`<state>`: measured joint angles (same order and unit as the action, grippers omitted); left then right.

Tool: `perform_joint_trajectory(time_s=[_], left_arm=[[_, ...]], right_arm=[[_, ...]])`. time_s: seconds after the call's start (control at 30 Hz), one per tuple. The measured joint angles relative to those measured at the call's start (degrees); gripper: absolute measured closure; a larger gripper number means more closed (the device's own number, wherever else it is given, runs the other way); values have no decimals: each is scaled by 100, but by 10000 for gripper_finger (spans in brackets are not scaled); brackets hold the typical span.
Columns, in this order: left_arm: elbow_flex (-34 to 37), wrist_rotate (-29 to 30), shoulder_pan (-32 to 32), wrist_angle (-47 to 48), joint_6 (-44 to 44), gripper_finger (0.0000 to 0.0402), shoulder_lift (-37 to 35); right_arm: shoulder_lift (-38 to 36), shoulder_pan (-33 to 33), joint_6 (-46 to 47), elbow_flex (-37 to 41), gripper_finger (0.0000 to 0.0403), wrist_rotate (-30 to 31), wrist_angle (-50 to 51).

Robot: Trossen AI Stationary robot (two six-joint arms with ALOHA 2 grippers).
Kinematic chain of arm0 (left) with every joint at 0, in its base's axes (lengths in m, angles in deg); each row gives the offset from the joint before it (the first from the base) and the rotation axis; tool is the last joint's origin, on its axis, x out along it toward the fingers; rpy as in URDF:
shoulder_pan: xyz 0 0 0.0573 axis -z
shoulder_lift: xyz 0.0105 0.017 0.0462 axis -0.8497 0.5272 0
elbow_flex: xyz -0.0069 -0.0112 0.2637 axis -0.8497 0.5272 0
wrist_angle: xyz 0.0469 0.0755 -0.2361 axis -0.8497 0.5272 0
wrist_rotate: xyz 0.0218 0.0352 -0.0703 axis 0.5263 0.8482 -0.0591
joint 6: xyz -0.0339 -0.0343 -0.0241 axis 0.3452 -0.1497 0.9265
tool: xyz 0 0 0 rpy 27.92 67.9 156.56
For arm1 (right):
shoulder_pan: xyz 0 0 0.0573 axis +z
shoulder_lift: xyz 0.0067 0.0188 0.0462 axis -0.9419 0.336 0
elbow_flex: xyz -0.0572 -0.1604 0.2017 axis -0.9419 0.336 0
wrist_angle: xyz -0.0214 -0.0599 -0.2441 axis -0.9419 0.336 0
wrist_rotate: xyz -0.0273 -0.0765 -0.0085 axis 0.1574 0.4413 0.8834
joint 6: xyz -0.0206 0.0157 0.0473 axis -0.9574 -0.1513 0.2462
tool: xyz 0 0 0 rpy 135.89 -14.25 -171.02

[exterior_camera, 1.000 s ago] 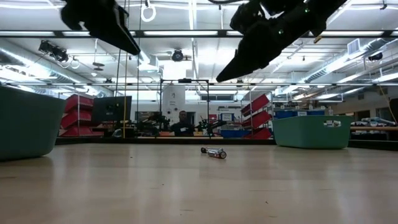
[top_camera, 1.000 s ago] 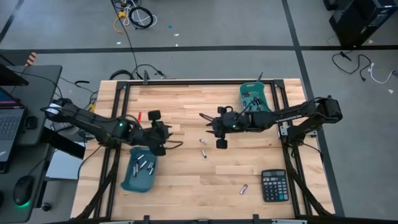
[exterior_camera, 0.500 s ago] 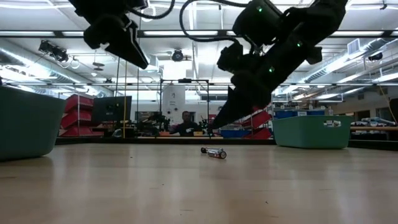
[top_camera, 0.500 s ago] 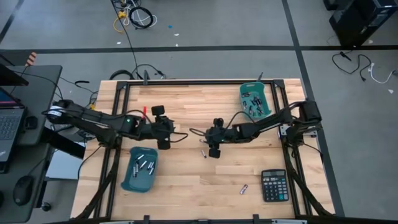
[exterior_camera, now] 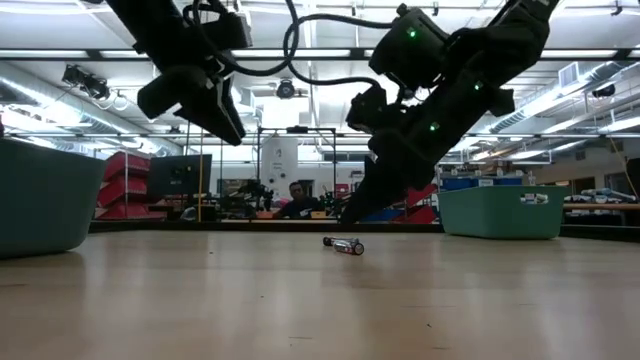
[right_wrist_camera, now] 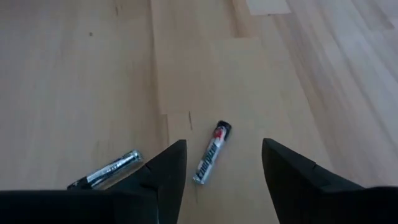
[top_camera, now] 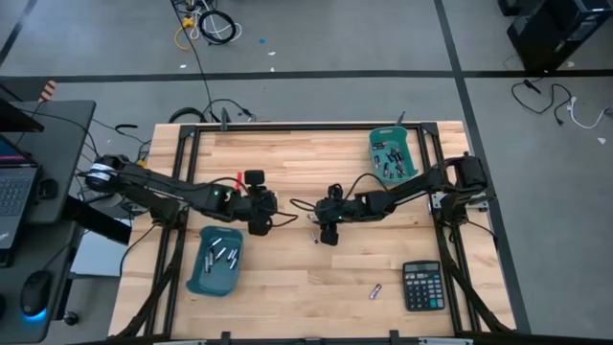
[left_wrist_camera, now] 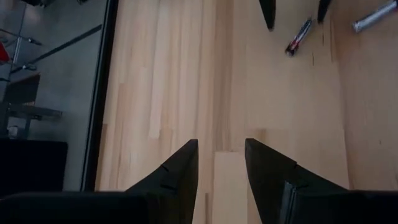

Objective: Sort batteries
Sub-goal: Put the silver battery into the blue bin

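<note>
The black and silver battery [right_wrist_camera: 212,152] is under my right gripper, but its teal bin [top_camera: 215,261] is next to my left gripper. My right gripper should therefore pass the battery over.
Two batteries lie on the wooden table near its middle, one black and silver [right_wrist_camera: 212,160] and one silver [right_wrist_camera: 109,169]; the low view shows them as one small shape [exterior_camera: 343,245]. My right gripper [right_wrist_camera: 222,144] is open and slants down just above them. Its fingers stand on either side of the black and silver battery without touching it. My left gripper [left_wrist_camera: 221,149] is open over bare wood a short way toward the table's left [top_camera: 271,213], higher up [exterior_camera: 232,130]. A third battery [top_camera: 376,290] lies near the front edge.
A teal bin [top_camera: 215,261] at the front left holds several batteries. Another teal bin [top_camera: 393,155] at the far right holds several more. A black calculator [top_camera: 421,286] lies at the front right. A person shows in the room far behind the table [exterior_camera: 293,200].
My right gripper has come down and toward the table's near left, from well above the table to just over the two batteries in the middle. My left gripper has moved toward the table's right and somewhat lower. The batteries have not moved.
</note>
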<state>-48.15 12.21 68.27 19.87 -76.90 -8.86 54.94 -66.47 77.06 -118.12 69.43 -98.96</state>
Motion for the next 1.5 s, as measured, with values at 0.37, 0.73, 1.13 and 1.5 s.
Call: perform_joint_trajectory(time_s=[0.37,0.73,1.13,1.5], left_arm=[[0,-4,-13,-230,25,269,105],[16,-2208,-79,-616,-280,269,105],[1533,-2443,-523,-3787,-711,269,103],[2558,-2450,-709,-6513,-722,269,103]], right_arm=[[386,-84,167,-13,228,-190,-89],[435,-175,-251,253,384,-52,-322],[-378,-169,-770,830,393,-7,-1428],[-442,-175,-1531,836,393,-186,-2900]])
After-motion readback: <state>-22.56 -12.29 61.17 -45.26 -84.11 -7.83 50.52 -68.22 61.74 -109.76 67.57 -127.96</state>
